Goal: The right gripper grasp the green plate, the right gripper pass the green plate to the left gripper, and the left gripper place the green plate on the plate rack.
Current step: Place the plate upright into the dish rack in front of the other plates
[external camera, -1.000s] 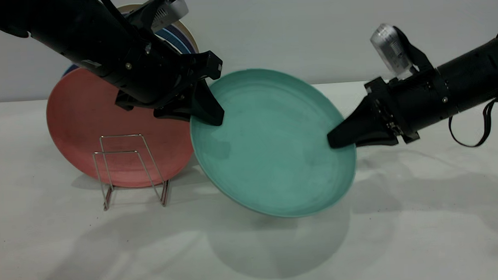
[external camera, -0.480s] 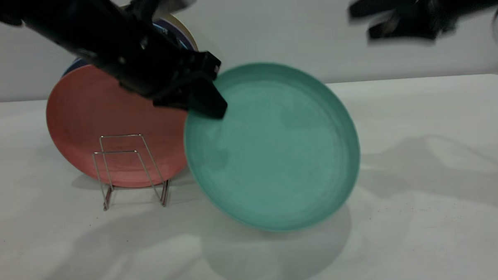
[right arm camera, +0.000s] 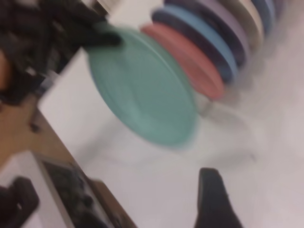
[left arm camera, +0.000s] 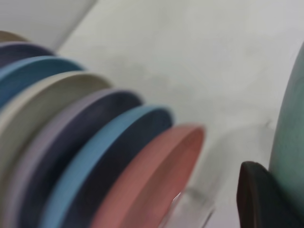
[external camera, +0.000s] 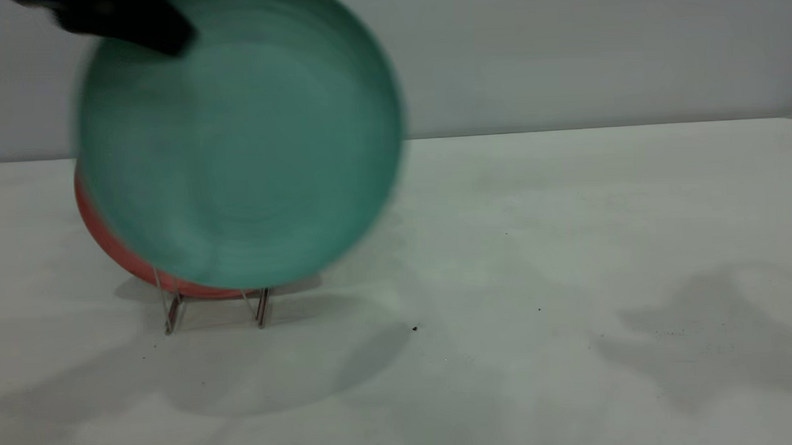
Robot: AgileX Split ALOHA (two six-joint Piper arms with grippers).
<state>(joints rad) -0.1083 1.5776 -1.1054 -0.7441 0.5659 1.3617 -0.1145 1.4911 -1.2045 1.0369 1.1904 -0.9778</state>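
Observation:
The green plate (external camera: 244, 149) is hanging at an angle to the pink plate, so my left gripper needs to turn the green plate parallel over the rack's front slot (external camera: 216, 308) before it lowers the plate.
The green plate (external camera: 242, 142) hangs upright at the left, in front of the salmon-pink plate (external camera: 107, 249) and over the plate rack (external camera: 262, 307), of which only the feet show. My left gripper (external camera: 169, 39) is shut on the plate's top rim. In the left wrist view one black finger (left arm camera: 256, 194) presses the green plate (left arm camera: 292, 137) beside the pink plate (left arm camera: 156, 175). I cannot tell whether the plate touches the rack. My right gripper is out of the exterior view. Its wrist view shows one finger (right arm camera: 211, 199), empty, far from the green plate (right arm camera: 142, 85).
Several more plates stand in a row behind the pink one, blue (left arm camera: 109, 156), purple and cream. The white table (external camera: 568, 243) stretches to the right of the rack. A table edge and dark equipment (right arm camera: 66, 185) show in the right wrist view.
My right gripper let go of the green plate and pulled up and out of the exterior view. My left gripper carried the plate left and up, over the rack.

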